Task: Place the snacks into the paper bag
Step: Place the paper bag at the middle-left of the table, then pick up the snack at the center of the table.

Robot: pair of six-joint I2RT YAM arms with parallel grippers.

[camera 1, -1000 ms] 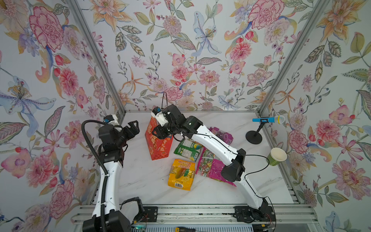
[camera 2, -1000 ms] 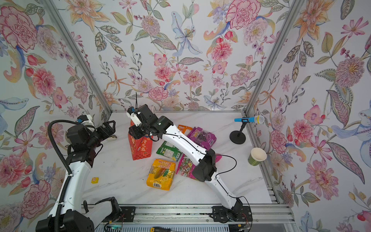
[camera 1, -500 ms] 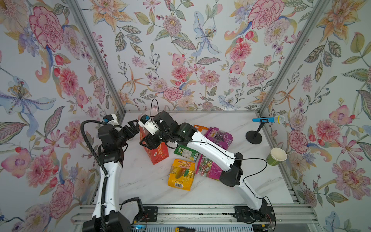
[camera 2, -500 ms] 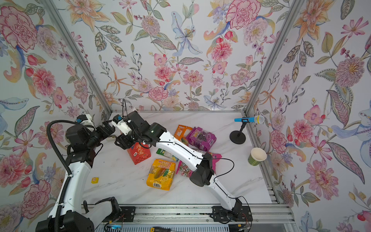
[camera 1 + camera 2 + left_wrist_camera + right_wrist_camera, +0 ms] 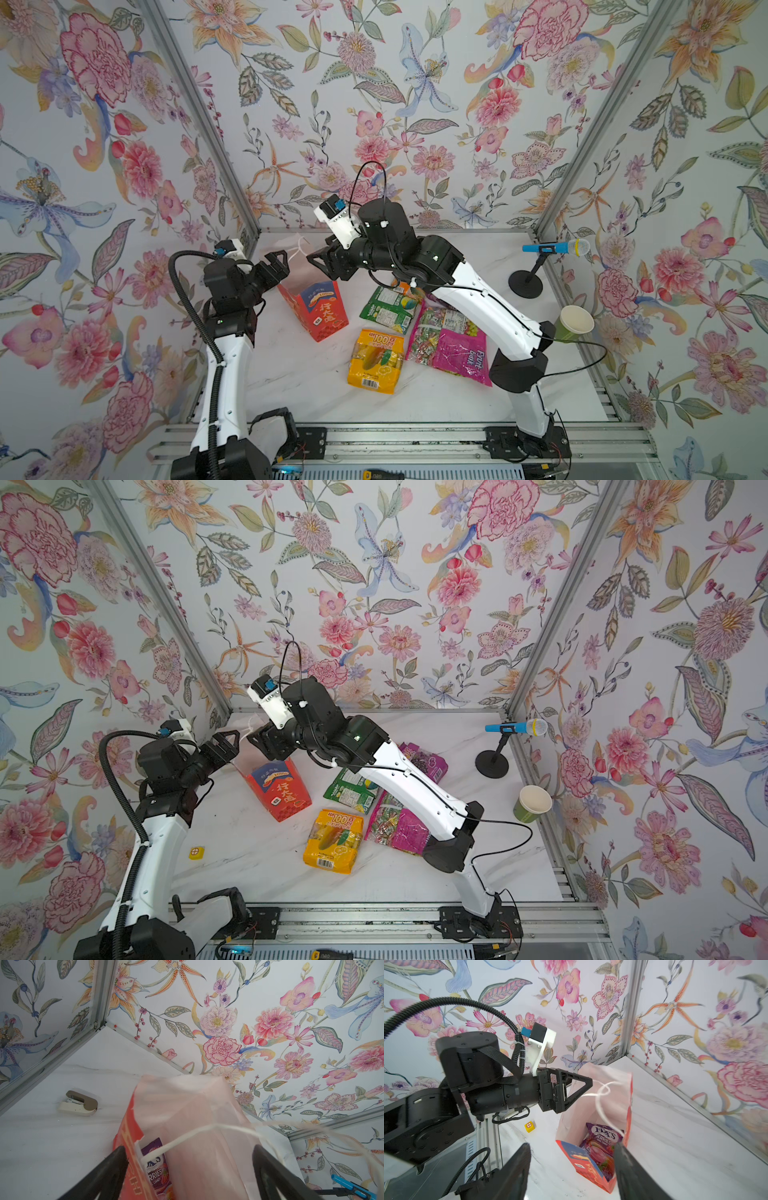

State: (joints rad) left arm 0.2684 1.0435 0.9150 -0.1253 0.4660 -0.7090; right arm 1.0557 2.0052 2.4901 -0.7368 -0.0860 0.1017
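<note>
My left gripper should pinch the bag's rim (image 5: 140, 1152) and turn the bag straight for the next packet, because the red paper bag stands crooked (image 5: 318, 305) with its opening leaning.
The red paper bag (image 5: 312, 309) (image 5: 279, 792) stands leaning on the table, its white-lined mouth (image 5: 187, 1109) open. A purple snack packet (image 5: 601, 1139) (image 5: 155, 1164) lies inside it. My left gripper (image 5: 276, 266) (image 5: 224, 746) (image 5: 190, 1150) is open at the bag's rim, a finger on either side. My right gripper (image 5: 324, 262) (image 5: 262, 742) (image 5: 573, 1147) hangs open and empty above the mouth. On the table lie the yellow-orange packet (image 5: 376, 359), the green one (image 5: 388, 307), the magenta one (image 5: 461, 357), a small orange one (image 5: 405, 286) and another purple one (image 5: 424, 762).
A green paper cup (image 5: 575, 322) and a blue microphone on a black stand (image 5: 552, 249) are at the right wall. A stapler (image 5: 80, 1103) lies near the back left corner. A small yellow cube (image 5: 196, 852) sits by the left arm. Floral walls close in three sides.
My right gripper dragged the bag leftward, tipping it, then drew back up from its mouth with wider jaws. The bag now stands open between both grippers. The left arm barely moved.
</note>
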